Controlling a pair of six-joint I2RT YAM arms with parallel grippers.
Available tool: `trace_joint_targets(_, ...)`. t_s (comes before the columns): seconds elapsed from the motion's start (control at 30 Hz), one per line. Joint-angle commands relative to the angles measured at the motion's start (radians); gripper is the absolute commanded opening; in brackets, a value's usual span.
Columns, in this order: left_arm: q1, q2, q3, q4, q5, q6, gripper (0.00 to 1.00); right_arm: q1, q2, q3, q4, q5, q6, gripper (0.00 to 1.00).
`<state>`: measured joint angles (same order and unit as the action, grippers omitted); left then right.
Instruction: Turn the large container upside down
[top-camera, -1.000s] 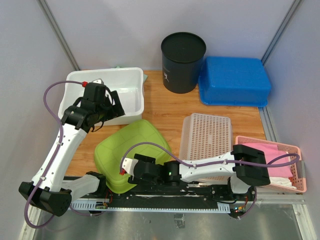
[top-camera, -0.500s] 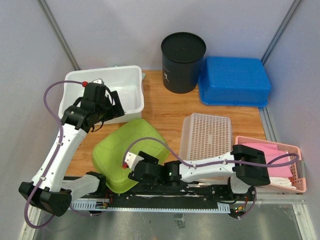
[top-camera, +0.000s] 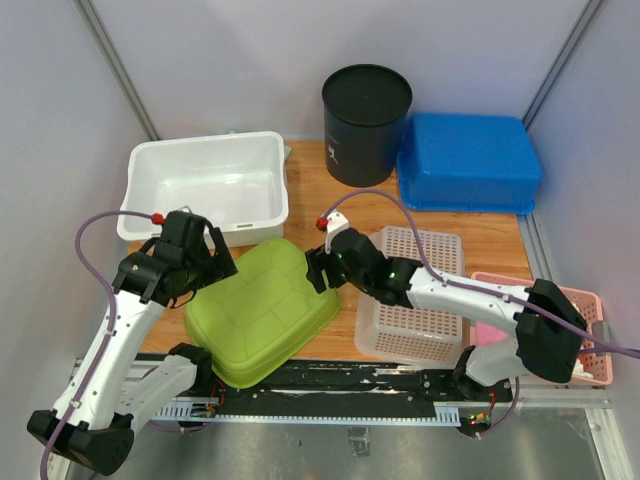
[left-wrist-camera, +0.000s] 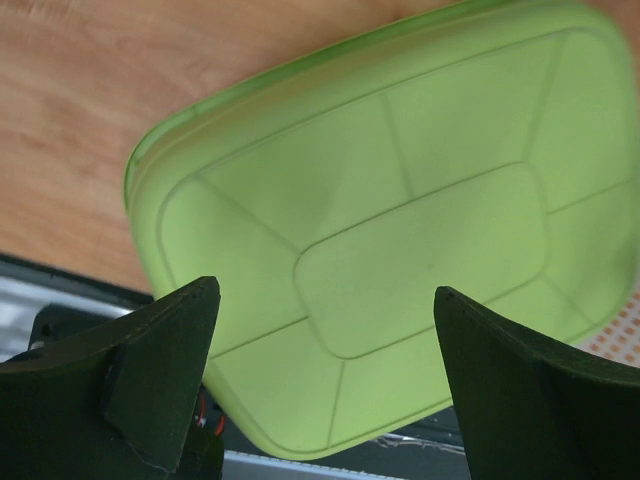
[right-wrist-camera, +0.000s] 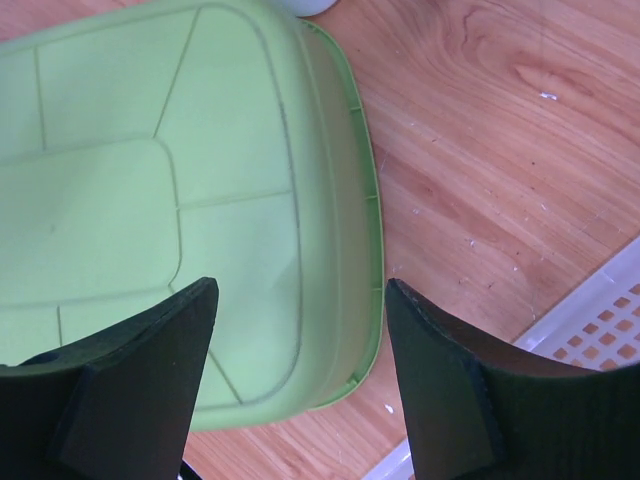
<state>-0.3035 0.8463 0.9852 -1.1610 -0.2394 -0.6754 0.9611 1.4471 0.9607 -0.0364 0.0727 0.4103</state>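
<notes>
The green container is at a slant with its near corner (top-camera: 240, 380) over the table's front edge, so the robot's left gripper should move back to the container's rim (top-camera: 190, 315) and help turn the container square.
The large green container (top-camera: 262, 310) lies bottom up on the wooden table, its ribbed base facing up and its near corner over the table's front edge. It fills the left wrist view (left-wrist-camera: 400, 230) and the right wrist view (right-wrist-camera: 150, 200). My left gripper (top-camera: 215, 268) is open and empty above the container's left side, its fingers (left-wrist-camera: 160, 370) apart over the base. My right gripper (top-camera: 318, 268) is open and empty at the container's far right rim, its jaws standing either side of that rim (right-wrist-camera: 372, 250) without touching it.
A white tub (top-camera: 283, 190) stands at the back left. A black bin (top-camera: 366, 125) and an upturned blue tub (top-camera: 468, 160) stand at the back. A white perforated basket (top-camera: 415, 290) lies just right of the container, a pink basket (top-camera: 590, 300) at the far right.
The green container has stayed bottom-up. My left gripper came from the white tub down to the container. My right arm swung from the near edge to the container's far right rim.
</notes>
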Motion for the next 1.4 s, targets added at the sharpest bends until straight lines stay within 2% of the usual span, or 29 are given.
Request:
trace_joint_targets(0.0, 0.007, -0.047, -0.061, -0.124, -0.150, -0.180, 0.99, -0.085, 0.094, 0.115, -0.126, -0.184, 0.086, 0.69)
trace_joint_targets(0.1, 0.013, -0.067, -0.062, -0.177, -0.236, -0.266, 0.99, -0.116, 0.143, 0.143, -0.134, -0.230, 0.103, 0.69)
trace_joint_targets(0.2, 0.045, -0.070, -0.117, -0.139, -0.261, -0.271, 0.99, -0.137, 0.175, 0.157, -0.131, -0.248, 0.104, 0.69)
trace_joint_targets(0.33, 0.213, -0.054, -0.153, -0.042, -0.158, -0.135, 0.99, -0.179, 0.209, 0.178, -0.146, -0.251, 0.081, 0.70)
trace_joint_targets(0.5, 0.313, -0.050, -0.238, 0.055, 0.007, -0.081, 0.99, -0.234, 0.230, 0.192, -0.151, -0.339, 0.071, 0.70)
trace_joint_targets(0.6, 0.321, -0.045, -0.221, 0.071, 0.027, -0.093, 0.99, -0.257, 0.237, 0.189, -0.139, -0.414, 0.077, 0.70)
trace_joint_targets(0.8, 0.320, -0.046, -0.305, 0.171, 0.201, -0.119, 0.99, -0.283, 0.286, 0.171, -0.065, -0.597, 0.138, 0.69)
trace_joint_targets(0.93, 0.321, -0.062, -0.316, 0.193, 0.238, -0.120, 0.99, -0.284, 0.321, 0.168, -0.034, -0.681, 0.154, 0.68)
trace_joint_targets(1.07, 0.320, -0.063, -0.321, 0.219, 0.280, -0.109, 0.99, -0.283, 0.329, 0.147, 0.005, -0.724, 0.188, 0.67)
trace_joint_targets(1.37, 0.320, -0.033, -0.322, 0.373, 0.478, -0.119, 0.99, -0.283, 0.299, 0.106, 0.043, -0.762, 0.246, 0.65)
